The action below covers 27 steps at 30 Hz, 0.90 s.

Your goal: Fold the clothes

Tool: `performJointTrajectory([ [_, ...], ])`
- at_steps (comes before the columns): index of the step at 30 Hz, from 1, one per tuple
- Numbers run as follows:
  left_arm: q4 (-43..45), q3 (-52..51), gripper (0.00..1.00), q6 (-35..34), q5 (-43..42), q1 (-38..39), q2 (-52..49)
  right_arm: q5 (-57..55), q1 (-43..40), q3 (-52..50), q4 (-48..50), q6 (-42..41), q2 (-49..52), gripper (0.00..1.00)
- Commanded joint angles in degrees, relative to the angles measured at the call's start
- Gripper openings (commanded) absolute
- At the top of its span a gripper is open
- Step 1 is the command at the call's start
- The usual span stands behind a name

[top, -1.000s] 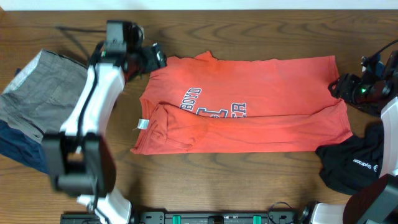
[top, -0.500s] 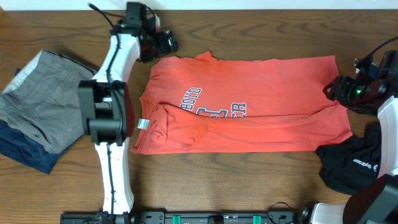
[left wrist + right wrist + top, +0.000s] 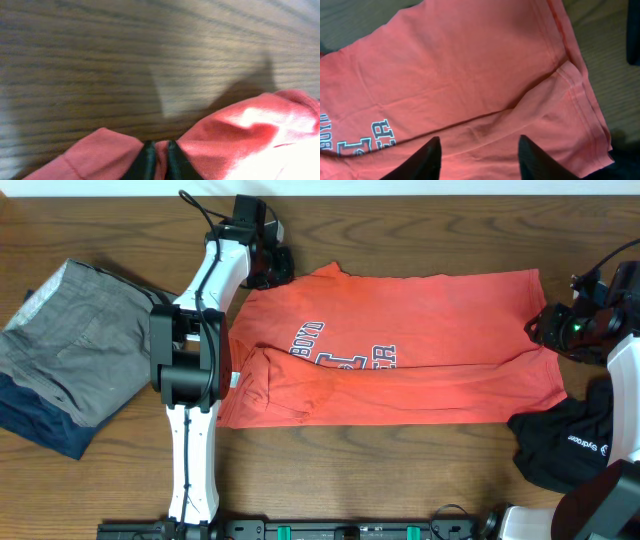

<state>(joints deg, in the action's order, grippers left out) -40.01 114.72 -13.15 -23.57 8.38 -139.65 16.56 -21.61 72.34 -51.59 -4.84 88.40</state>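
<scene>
I can see that my left gripper holds a back corner of the T-shirt [image 3: 266, 294] and the T-shirt's opposite back corner lies loose. My right gripper should pinch that loose corner [image 3: 533, 277] before both grippers fold.
The coral-red T-shirt [image 3: 400, 345] of the clothes lies flat across the table, lettering [image 3: 345, 355] up, its lower part folded over. My left gripper [image 3: 278, 268] is at the shirt's back left corner. In the left wrist view it [image 3: 160, 148] is shut on a small pinch of red fabric [image 3: 235, 130]. My right gripper [image 3: 538, 328] hovers at the shirt's right edge. The right wrist view shows it [image 3: 479, 144] open above the red cloth [image 3: 470, 75], nothing between its fingers. A black garment [image 3: 560, 445] with small white lettering lies crumpled at the front right.
A pile of grey trousers [image 3: 75, 345] over a dark blue garment [image 3: 40, 425] sits at the left. The left arm [image 3: 190, 370] stretches from the front edge up along the shirt's left side. Cables run near the back edge of the wooden table [image 3: 400, 470].
My left arm swung right along the back edge to the shirt's corner, and its jaws closed on the fabric. The right gripper's jaws narrowed a little; it barely moved.
</scene>
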Motion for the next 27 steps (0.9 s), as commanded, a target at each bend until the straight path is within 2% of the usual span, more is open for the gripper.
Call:
performJointTrajectory([
  [1,-1.3,0.3,0.07,0.3,2.0,-1.0,-0.2,-1.5,0.3,0.0,0.2,0.7,0.1,0.44],
  [6,-3.8,0.3,0.06,-0.4,1.9,-1.6,3.2,-5.0,0.3,0.0,0.4,0.7,1.4,0.43],
  [14,-5.8,0.3,0.06,-0.4,1.7,-1.7,10.5,-6.0,0.3,3.8,4.9,0.3,11.6,0.52],
  [22,-6.7,-0.4,0.06,-0.4,1.7,-1.2,11.5,-6.0,0.9,7.3,28.6,-4.3,24.1,0.57],
  [27,-6.7,-0.9,0.06,-0.4,1.8,0.0,11.5,-3.6,3.0,7.3,40.3,-6.3,31.4,0.56],
])
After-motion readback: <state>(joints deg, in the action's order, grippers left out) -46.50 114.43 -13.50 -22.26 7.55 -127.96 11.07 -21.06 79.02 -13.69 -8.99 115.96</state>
